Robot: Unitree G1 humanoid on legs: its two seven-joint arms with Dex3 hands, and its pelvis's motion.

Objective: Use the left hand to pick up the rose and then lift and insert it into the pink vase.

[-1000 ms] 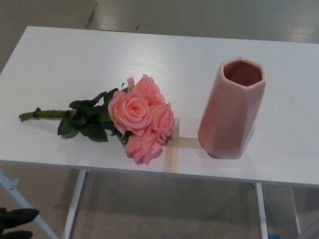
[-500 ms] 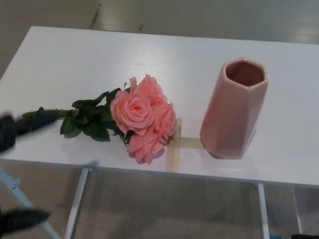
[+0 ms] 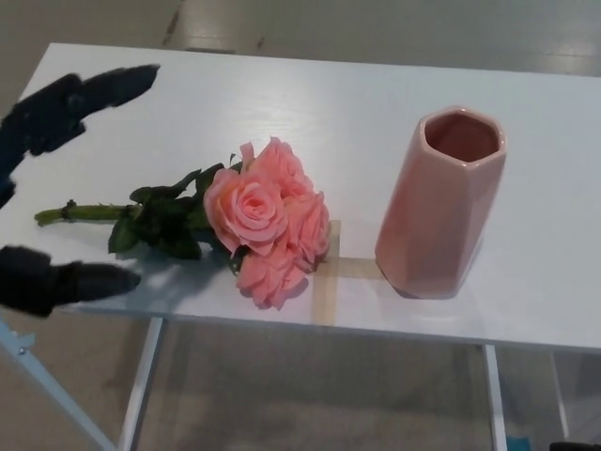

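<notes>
A dark tie (image 3: 69, 209) holds the green stem tight near its cut end. The pink roses (image 3: 269, 218) will therefore come up together as one bunch when I lift.
A bunch of pink roses (image 3: 266, 223) lies flat on the white table (image 3: 310, 113), blooms toward the middle, green stem (image 3: 80, 213) and leaves pointing left. The pink faceted vase (image 3: 439, 205) stands upright to the right of the blooms, its mouth open and empty. My left hand (image 3: 56, 178) hovers at the left edge, open, with its upper fingers (image 3: 89, 94) above the stem end and its thumb (image 3: 66, 284) below it. It holds nothing. My right hand shows only a dark tip at the bottom right corner.
A strip of tan tape (image 3: 329, 268) marks the table between roses and vase. The table's front edge (image 3: 310, 329) runs just below the blooms, with metal legs (image 3: 141, 385) and grey floor beneath.
My left hand has come up from the lower left corner and now spreads around the stem end. Roses and vase have stayed put.
</notes>
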